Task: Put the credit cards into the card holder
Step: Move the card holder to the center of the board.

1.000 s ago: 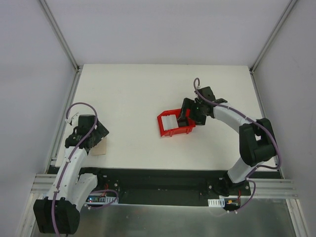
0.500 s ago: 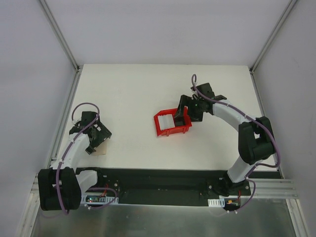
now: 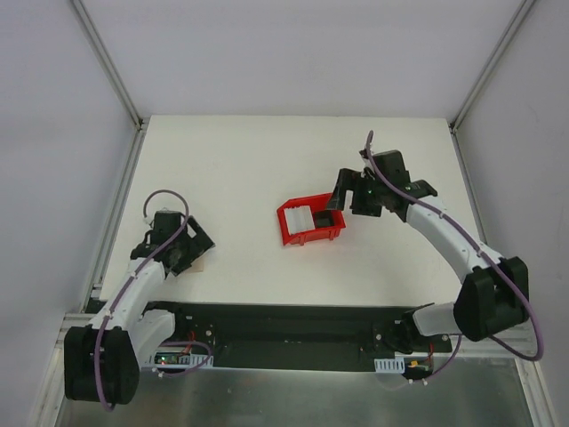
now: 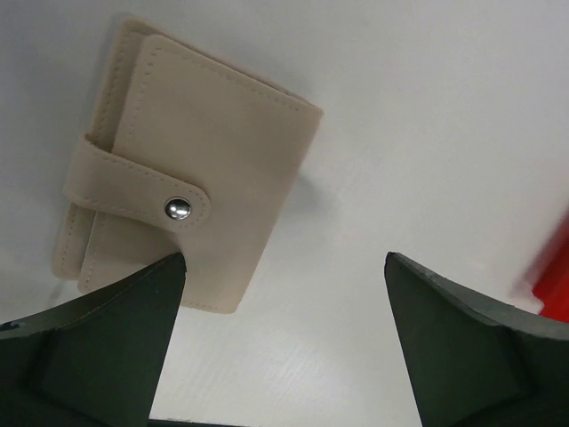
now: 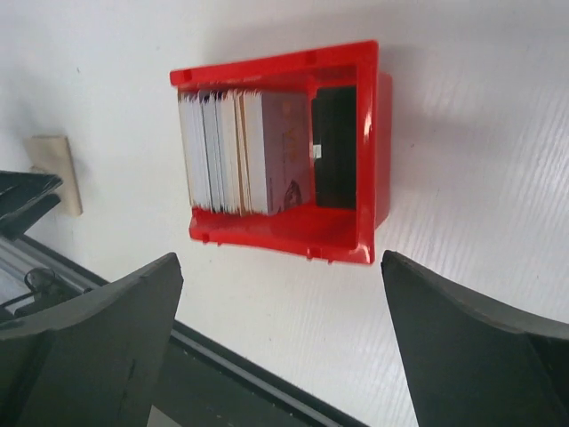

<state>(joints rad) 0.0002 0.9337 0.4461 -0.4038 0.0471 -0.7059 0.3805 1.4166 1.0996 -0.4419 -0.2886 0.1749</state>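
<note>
The card holder (image 3: pixel 196 264) is far away from my right gripper, so my left gripper should first slide it toward the space (image 3: pixel 263 278) in front of the red bin.
The tan card holder (image 4: pixel 187 169) lies shut on the white table, its snap stud (image 4: pixel 178 208) fastened. My left gripper (image 4: pixel 284 260) hangs open just above and beside it, the left finger over its lower corner, part of the holder and bare table between the fingers. From above, the holder (image 3: pixel 199 263) peeks out under the left gripper (image 3: pixel 182 249). The credit cards (image 5: pixel 236 151) stand on edge as a stack in the red bin (image 5: pixel 369 178), with a black card (image 5: pixel 333 147) beside them. My right gripper (image 5: pixel 280 260) is open and empty, raised clear of the bin (image 3: pixel 311 233).
The red bin sits mid-table, open top tilted toward the right wrist camera. The table's black front rail (image 5: pixel 231 374) runs along its front edge, well in front of the right gripper (image 3: pixel 345 201). White enclosure walls and metal posts (image 3: pixel 116 178) border the table.
The left gripper swung right and lower over the card holder. The right gripper drew back from the bin toward the right. The bin slid slightly left.
</note>
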